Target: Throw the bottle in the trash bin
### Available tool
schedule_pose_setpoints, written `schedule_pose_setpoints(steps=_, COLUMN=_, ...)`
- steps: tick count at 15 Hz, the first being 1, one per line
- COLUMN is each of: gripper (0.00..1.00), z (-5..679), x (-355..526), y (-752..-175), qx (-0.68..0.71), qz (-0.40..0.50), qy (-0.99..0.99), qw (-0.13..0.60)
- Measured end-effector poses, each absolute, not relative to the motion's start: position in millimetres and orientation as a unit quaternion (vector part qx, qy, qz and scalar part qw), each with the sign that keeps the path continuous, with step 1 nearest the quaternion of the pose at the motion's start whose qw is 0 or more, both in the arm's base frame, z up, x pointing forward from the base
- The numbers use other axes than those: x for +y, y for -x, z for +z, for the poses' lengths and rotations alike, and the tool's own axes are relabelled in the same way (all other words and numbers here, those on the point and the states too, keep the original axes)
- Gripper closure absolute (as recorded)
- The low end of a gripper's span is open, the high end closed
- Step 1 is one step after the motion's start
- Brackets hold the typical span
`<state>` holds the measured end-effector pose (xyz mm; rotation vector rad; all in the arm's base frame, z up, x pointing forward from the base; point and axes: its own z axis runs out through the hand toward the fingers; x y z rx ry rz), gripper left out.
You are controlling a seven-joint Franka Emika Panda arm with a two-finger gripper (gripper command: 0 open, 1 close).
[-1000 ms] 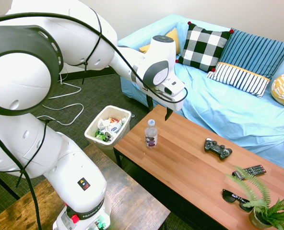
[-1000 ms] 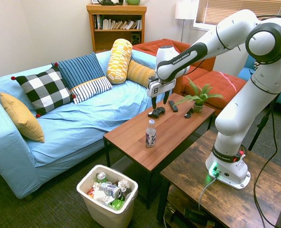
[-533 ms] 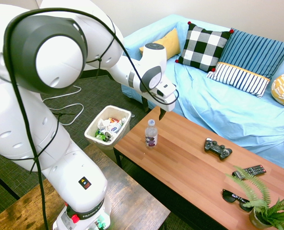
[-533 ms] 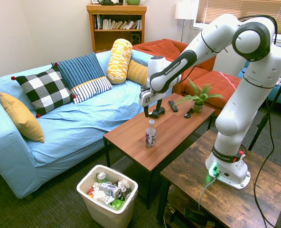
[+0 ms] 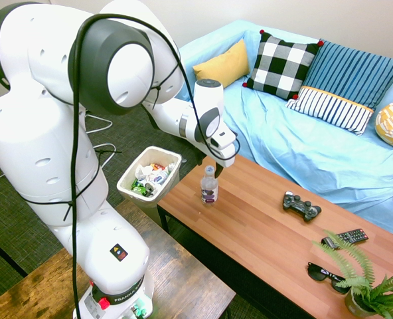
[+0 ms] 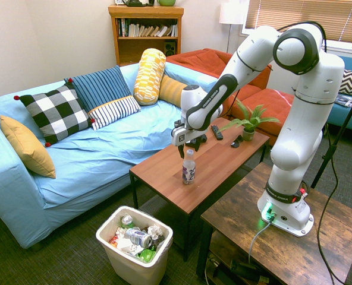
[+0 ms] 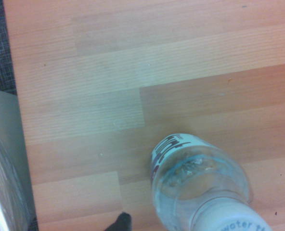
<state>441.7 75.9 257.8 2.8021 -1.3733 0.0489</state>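
Observation:
The white cap (image 6: pixel 189 152) fits closely over the bottle's neck, so the whole bottle (image 6: pixel 188 171) will come along and hang upright under my gripper when I lift it.
The bottle (image 5: pixel 209 186) (image 6: pixel 189 167), clear with a white cap and a dark label band, stands upright near the bin end of the wooden coffee table (image 5: pixel 263 232) (image 6: pixel 220 157). My gripper (image 5: pixel 216 166) (image 6: pixel 188 149) hangs open just above its cap, fingers pointing down, holding nothing. In the wrist view the bottle (image 7: pixel 200 187) shows from above, close by, on the table boards (image 7: pixel 133 72). The trash bin (image 5: pixel 126 191) (image 6: pixel 127 268), white and holding cans and wrappers, stands on the carpet beside the table's end.
A game controller (image 5: pixel 301 205) (image 6: pixel 195 140), a remote (image 5: pixel 344 236) (image 6: pixel 216 132), sunglasses (image 5: pixel 326 274) and a potted fern (image 5: pixel 376 286) (image 6: pixel 249 122) occupy the table's far half. A blue sofa (image 5: pixel 303 146) with cushions runs along the table. A darker side table (image 6: pixel 265 237) bears the arm.
The arm has come lower, bringing the open gripper from higher up to just above the bottle. The bottle has not moved.

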Motion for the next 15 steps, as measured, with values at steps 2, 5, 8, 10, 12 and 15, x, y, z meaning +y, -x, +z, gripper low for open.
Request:
schedule_pose_setpoints(steps=2, gripper=0.0, z=251.5, x=73.4, y=-444.1, qx=-0.443, qz=0.014, qy=-0.896, qw=0.011)
schedule_pose_setpoints(steps=5, gripper=1.0, z=250.0, x=72.0, y=-448.0, qx=-0.446, qz=0.015, qy=-0.895, qw=0.01)
schedule_pose_setpoints(steps=8, gripper=1.0, z=248.9, x=70.8, y=-448.2, qx=-0.447, qz=0.014, qy=-0.894, qw=0.011)
schedule_pose_setpoints(steps=10, gripper=1.0, z=248.0, x=72.4, y=-448.1, qx=-0.445, qz=0.014, qy=-0.895, qw=0.01)
schedule_pose_setpoints(steps=12, gripper=1.0, z=246.3, x=75.2, y=-448.2, qx=-0.443, qz=0.015, qy=-0.897, qw=0.009)
schedule_pose_setpoints(steps=15, gripper=1.0, z=246.9, x=79.2, y=-449.7, qx=-0.44, qz=0.016, qy=-0.898, qw=0.008)
